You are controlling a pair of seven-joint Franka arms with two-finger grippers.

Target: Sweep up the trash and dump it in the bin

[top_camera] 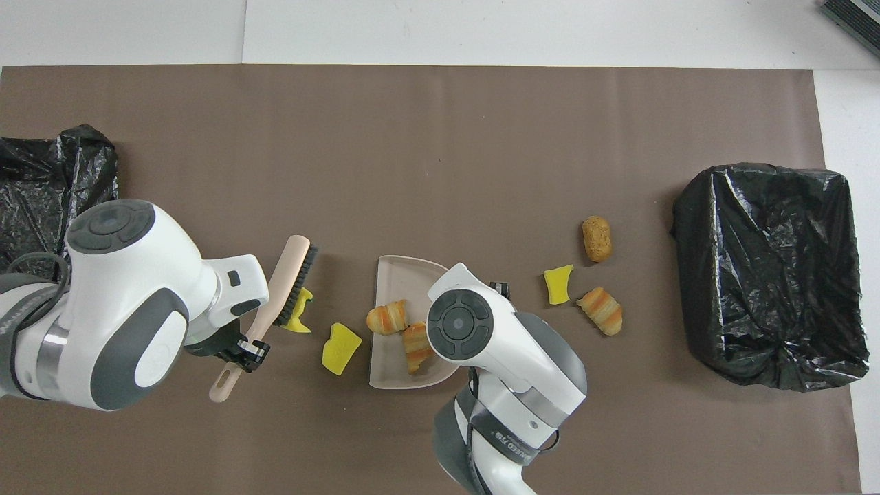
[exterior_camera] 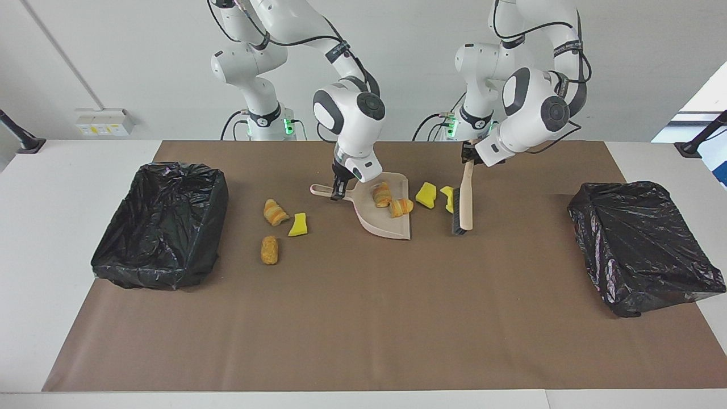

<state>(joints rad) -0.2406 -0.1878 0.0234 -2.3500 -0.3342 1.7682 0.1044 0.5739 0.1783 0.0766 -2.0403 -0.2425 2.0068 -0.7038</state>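
Observation:
Both yellow sponge pieces are close to the handle end of the brush's slanted bristles (top_camera: pixel 286 318), so my left gripper needs to turn the brush and sweep them into the dustpan (top_camera: pixel 390 359).
My right gripper (exterior_camera: pixel 339 192) is shut on the handle of a beige dustpan (exterior_camera: pixel 388 224), whose mouth faces the left arm's end. In the pan lie two bread-like lumps of trash (exterior_camera: pixel 381 194) (top_camera: pixel 387 318). My left gripper (exterior_camera: pixel 469 154) (top_camera: pixel 242 348) is shut on the handle of a wooden brush (exterior_camera: pixel 464 196) (top_camera: pixel 289 278), bristles toward the pan. Between brush and pan lie two yellow sponge chunks (exterior_camera: pixel 425 195) (top_camera: pixel 340 348); one (top_camera: pixel 298 315) touches the bristles. Three more scraps lie toward the right arm's end: a striped lump (top_camera: pixel 601 311), a sponge chunk (top_camera: pixel 557 284) and a brown lump (top_camera: pixel 596 238).
A bin lined with a black bag (exterior_camera: pixel 162 224) (top_camera: pixel 766 268) stands at the right arm's end of the brown mat (exterior_camera: pixel 363 318). A second black-bagged bin (exterior_camera: pixel 642 244) (top_camera: pixel 41 179) stands at the left arm's end.

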